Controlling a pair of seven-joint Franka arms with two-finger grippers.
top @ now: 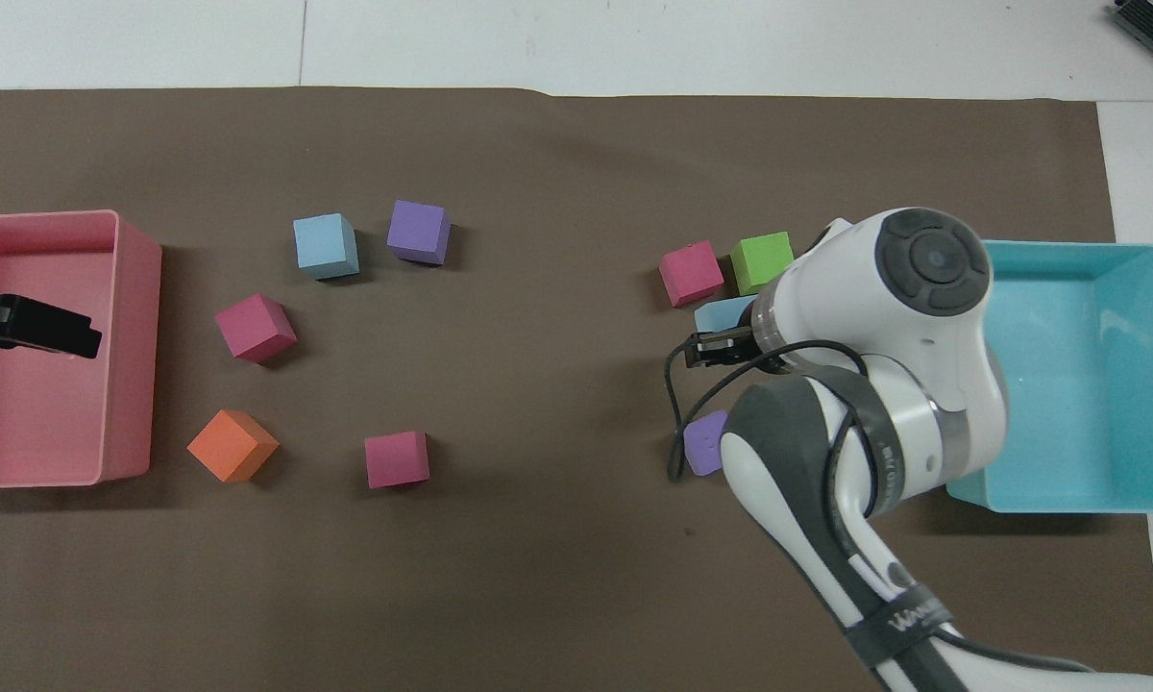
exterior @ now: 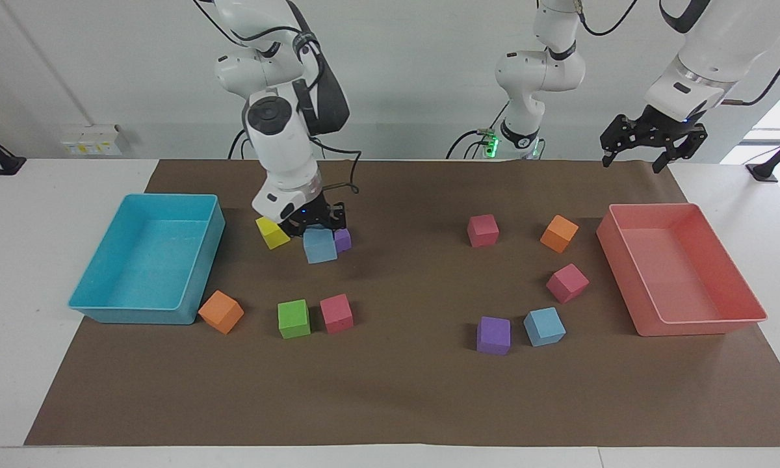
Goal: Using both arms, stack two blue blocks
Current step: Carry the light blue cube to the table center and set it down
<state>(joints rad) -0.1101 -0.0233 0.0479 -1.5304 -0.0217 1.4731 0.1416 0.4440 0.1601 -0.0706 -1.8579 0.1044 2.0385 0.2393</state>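
Note:
My right gripper is carrying the light blue block [exterior: 319, 246] to the middle of the mat [top: 552, 358], which is clear. It should keep going until the block stands flat there, then let go.
My right gripper [exterior: 312, 227] is shut on a light blue block [exterior: 319, 246] and holds it above the mat, over the spot between a yellow cube [exterior: 272, 233] and a purple cube [exterior: 343, 240]. In the overhead view the held block [top: 723, 311] shows just past the gripper [top: 719, 344]. The second blue block [exterior: 544, 326] lies on the mat toward the left arm's end, beside another purple cube [exterior: 493, 335]; it also shows in the overhead view [top: 325, 246]. My left gripper [exterior: 650, 148] waits open and empty, raised over the pink tray [top: 130, 346].
A cyan tray [exterior: 198, 260] stands at the right arm's end. Orange [exterior: 221, 312], green [exterior: 294, 318] and pink [exterior: 336, 313] cubes lie farther out than the held block. Two pink cubes [exterior: 482, 230] [exterior: 567, 283] and an orange cube [exterior: 559, 233] lie near the pink tray [exterior: 695, 328].

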